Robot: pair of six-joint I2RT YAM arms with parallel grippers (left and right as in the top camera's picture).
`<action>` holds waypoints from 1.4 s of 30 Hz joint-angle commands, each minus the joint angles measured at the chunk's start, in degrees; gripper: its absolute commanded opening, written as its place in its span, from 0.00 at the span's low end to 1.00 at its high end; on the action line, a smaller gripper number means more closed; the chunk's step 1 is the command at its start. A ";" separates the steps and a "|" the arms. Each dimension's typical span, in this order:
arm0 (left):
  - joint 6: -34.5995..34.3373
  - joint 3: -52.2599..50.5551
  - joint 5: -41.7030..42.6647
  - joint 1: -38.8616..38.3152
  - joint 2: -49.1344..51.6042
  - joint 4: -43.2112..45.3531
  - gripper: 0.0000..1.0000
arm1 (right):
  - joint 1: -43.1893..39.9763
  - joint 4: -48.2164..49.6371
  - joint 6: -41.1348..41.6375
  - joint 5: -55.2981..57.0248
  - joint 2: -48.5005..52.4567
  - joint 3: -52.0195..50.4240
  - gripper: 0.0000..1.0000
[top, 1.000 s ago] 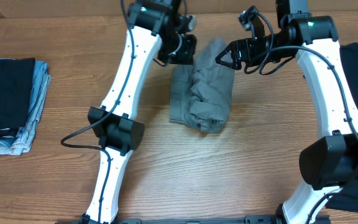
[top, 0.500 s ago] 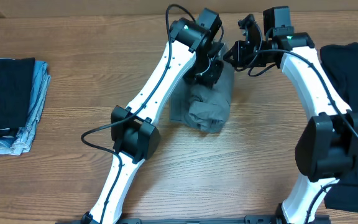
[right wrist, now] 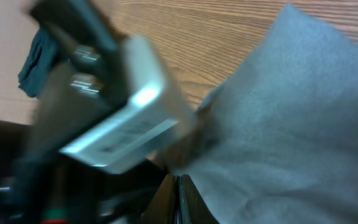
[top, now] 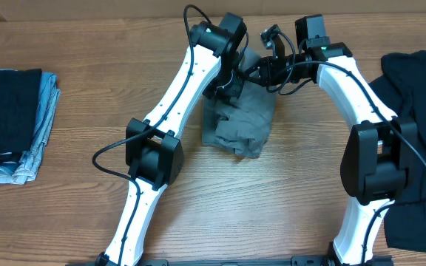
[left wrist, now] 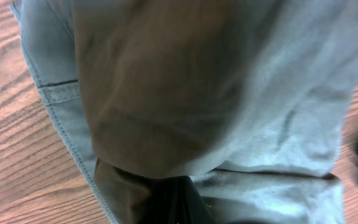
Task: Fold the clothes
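Observation:
The grey garment lies crumpled [top: 241, 124] and my grippers are near each other, so next I pull its fold [left wrist: 157, 140] away with my left gripper while my right gripper keeps hold of the garment's top edge.
A crumpled grey garment [top: 237, 124] lies at the table's middle back. My left gripper [top: 226, 84] presses into its upper left part. In the left wrist view grey cloth [left wrist: 216, 93] fills the frame and hangs from the dark jaws [left wrist: 179, 202], which are shut on a fold of it. My right gripper [top: 252, 70] sits at the garment's top edge, right beside the left one. In the right wrist view its fingers [right wrist: 178, 196] are pressed together with no cloth between them, the grey cloth lying behind.
A stack of folded dark and denim clothes [top: 9, 122] lies at the left edge. A black garment [top: 420, 103] is heaped at the right edge. The left arm's white link [right wrist: 123, 118] passes close in front of the right wrist camera.
The right gripper moved left onto the garment's top edge and shut. The left gripper swung right and then slightly back left over the garment, and the cloth's top bunched up.

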 commanded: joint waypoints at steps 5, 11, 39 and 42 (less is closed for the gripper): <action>0.28 -5.81 -4.31 1.51 -0.20 1.79 0.04 | 1.77 4.22 -0.81 -1.07 0.04 -0.15 0.04; 0.31 -5.81 -4.94 5.31 -0.20 1.33 0.04 | 1.86 6.58 0.87 -0.96 1.99 -0.15 0.04; 4.42 -5.55 8.61 -5.16 -9.90 3.48 0.04 | 6.34 24.24 12.96 3.56 12.55 -0.15 0.04; 4.90 -5.57 8.02 -5.11 -9.35 3.61 0.04 | 5.03 24.28 13.20 3.56 12.55 -0.15 0.04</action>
